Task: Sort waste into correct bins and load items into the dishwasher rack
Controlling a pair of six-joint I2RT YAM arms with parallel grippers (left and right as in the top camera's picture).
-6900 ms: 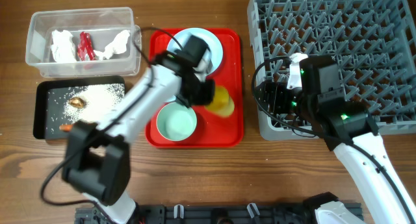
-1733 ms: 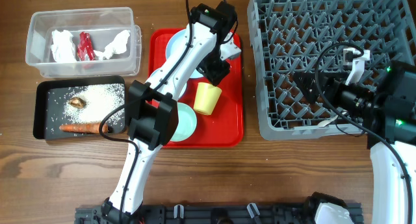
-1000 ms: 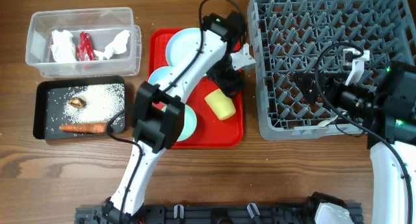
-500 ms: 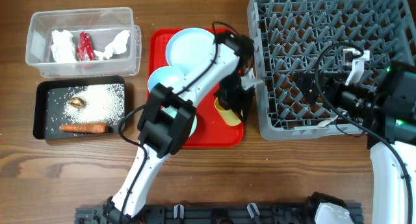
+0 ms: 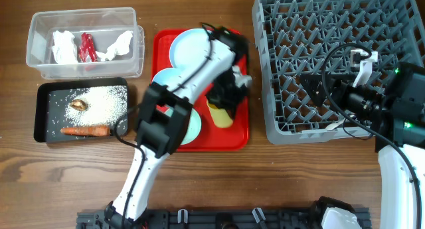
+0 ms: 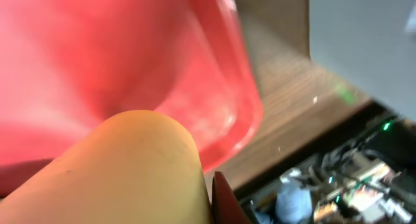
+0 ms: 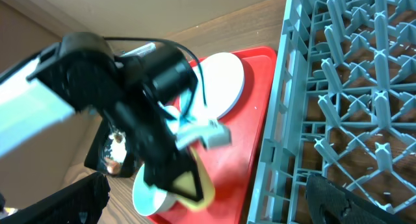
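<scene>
I should take the yellow cup point(image 5: 221, 117) by its rim and keep its base free for my right gripper, because the cup is tilted and deep in my left gripper.
My left gripper point(image 5: 224, 101) is shut on the small yellow cup point(image 5: 221, 116), holding it tilted low over the right side of the red tray point(image 5: 238, 139). The cup fills the lower left of the left wrist view point(image 6: 117, 172). The pale blue plate point(image 5: 191, 46) and two mint bowls point(image 5: 165, 79) point(image 5: 191, 128) sit on the tray, partly hidden by the arm. My right gripper point(image 5: 315, 91) is open and empty over the left part of the grey dishwasher rack point(image 5: 345, 30). The red wrapper point(image 5: 87, 46) and the tissues point(image 5: 64, 45) lie in the clear tub point(image 5: 40, 64).
The black tray point(image 5: 41, 126) at the front left holds the carrot point(image 5: 85, 130), a brown scrap point(image 5: 78, 104) and rice grains point(image 5: 106, 96). The rack's left wall point(image 5: 264, 89) stands close beside the red tray. Cables loop over the rack by my right arm.
My left gripper swung down the tray's right side towards the rack, then back a little left. The yellow cup tipped and moved with it. The right arm has risen and shifted a little.
</scene>
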